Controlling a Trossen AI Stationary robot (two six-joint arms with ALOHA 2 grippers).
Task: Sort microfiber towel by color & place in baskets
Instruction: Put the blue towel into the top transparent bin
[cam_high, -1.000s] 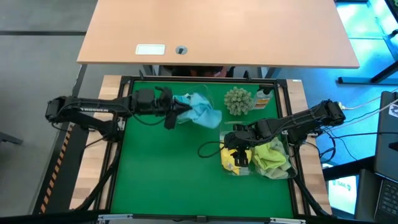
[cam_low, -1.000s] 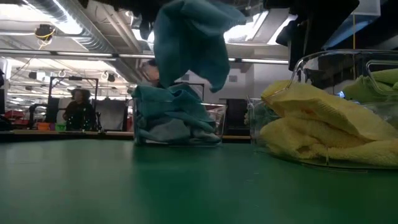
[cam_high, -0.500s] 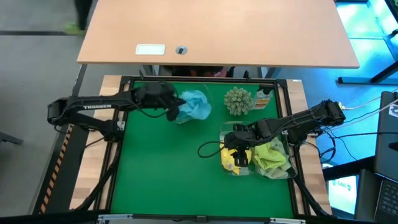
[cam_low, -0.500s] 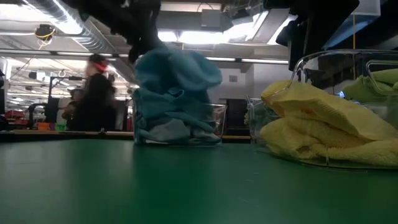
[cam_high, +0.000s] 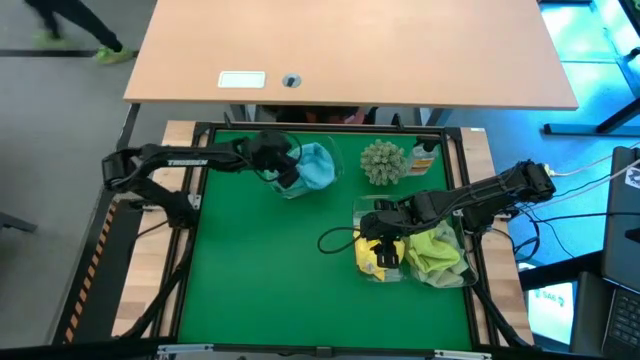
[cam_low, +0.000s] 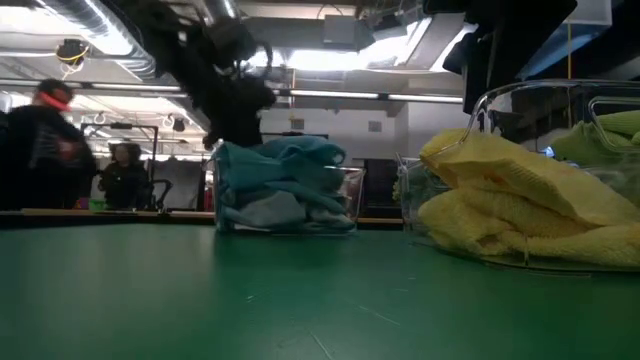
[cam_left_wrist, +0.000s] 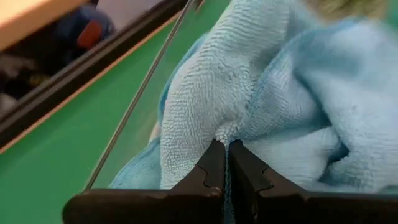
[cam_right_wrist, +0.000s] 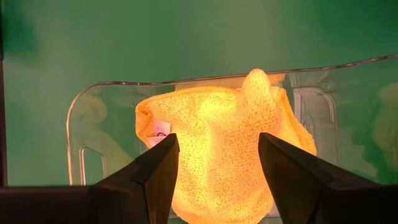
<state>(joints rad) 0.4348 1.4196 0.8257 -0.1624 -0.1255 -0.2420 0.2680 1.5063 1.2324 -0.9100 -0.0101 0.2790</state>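
The light blue towel's fold (cam_left_wrist: 208, 109) is inside the clear bin's rim, so the robot's left gripper continues to lower the towel onto the blue cloths (cam_high: 316, 170) and lets go there.
My left gripper (cam_high: 288, 176) is down at the clear bin (cam_low: 352, 200) at the far middle-left and is shut on a light blue towel (cam_high: 316, 168). That towel lies on top of other blue cloths in the bin (cam_low: 280, 190). My right gripper (cam_high: 381, 247) is open and hangs over a yellow towel (cam_right_wrist: 211, 186), which lies in a clear bin (cam_right_wrist: 81, 124) at the right. Its fingers stand apart above the towel and touch nothing. A lime green towel (cam_high: 438, 252) lies in the bin beside it. My left gripper pinches a small raised fold of the light blue towel (cam_left_wrist: 227, 128) between its two shut fingers (cam_left_wrist: 208, 168). It comes slanting down from the table's left side. The rest of the towel lies bunched on the pile of blue cloths inside the bin.
A spiky grey-green ball (cam_high: 382, 162) and a small dark-capped bottle (cam_high: 424, 158) with an orange label stand at the far right. The green mat (cam_high: 260, 270) at the near left is open. People move in the room beyond the table (cam_low: 50, 140).
My left gripper has gone down and toward the table's far edge with the light blue towel, staying shut. The towel hung high above the bin and spread out; now it has sunk onto the blue pile inside the bin.
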